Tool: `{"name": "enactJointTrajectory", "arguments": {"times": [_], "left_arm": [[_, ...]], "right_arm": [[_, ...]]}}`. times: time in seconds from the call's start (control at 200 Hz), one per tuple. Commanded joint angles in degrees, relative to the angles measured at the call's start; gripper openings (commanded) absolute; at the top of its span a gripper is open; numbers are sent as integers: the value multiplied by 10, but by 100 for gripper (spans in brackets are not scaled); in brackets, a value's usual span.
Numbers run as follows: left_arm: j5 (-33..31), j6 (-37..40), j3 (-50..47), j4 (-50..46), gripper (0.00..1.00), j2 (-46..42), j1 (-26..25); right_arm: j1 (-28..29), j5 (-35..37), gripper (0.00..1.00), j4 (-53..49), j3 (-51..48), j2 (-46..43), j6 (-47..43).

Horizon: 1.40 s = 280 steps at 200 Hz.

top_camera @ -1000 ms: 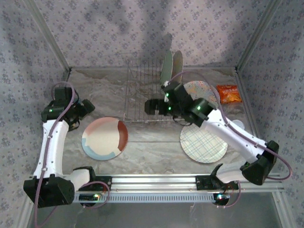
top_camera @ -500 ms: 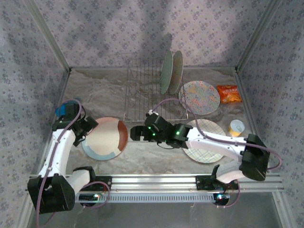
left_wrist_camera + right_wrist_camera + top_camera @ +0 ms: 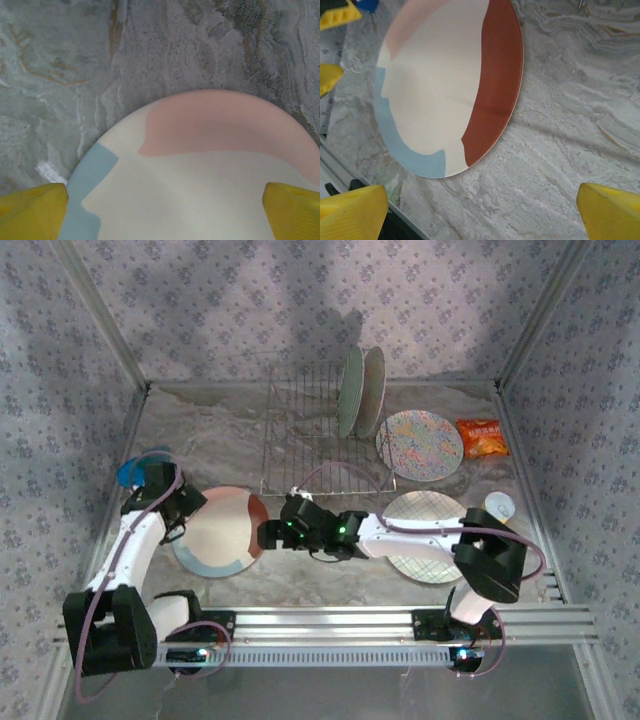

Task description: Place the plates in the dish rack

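Note:
I see the cream plate's rust-red edge (image 3: 259,510) free beside my right gripper's open fingers, so I should keep moving them in until they straddle that edge (image 3: 494,137), then close.
The cream plate (image 3: 215,532) with rust-red and light-blue sections lies flat on the table at front left. My left gripper (image 3: 186,508) stands open over its left rim; in the left wrist view the plate (image 3: 200,170) spans the gap between both yellow fingertips (image 3: 30,210). My right gripper (image 3: 266,535) is open just beside the plate's rust-red right edge (image 3: 492,90), with bare table between its jaws (image 3: 480,215). Two plates (image 3: 358,390) stand upright in the dish rack (image 3: 300,440). A floral plate (image 3: 420,445) and a plaid plate (image 3: 425,565) lie flat at the right.
A small blue bowl (image 3: 130,472) sits behind the left gripper near the left wall. An orange snack packet (image 3: 482,437) and a small cup (image 3: 497,505) are at the right. The right arm stretches across the plaid plate. Metal rail (image 3: 330,620) along the near edge.
The right arm swung from the rack down and left until its gripper reached the cream plate's right edge. The left gripper moved down to just above the plate's left rim. Both stayed open.

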Motion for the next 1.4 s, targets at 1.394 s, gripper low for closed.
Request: {"name": "enactJointTrajectory", "arguments": {"times": [1.394], "left_arm": [[69,34,-19,189,99,187,5]], "right_arm": [[-9,-61,99,-20,112,137,-11]]}}
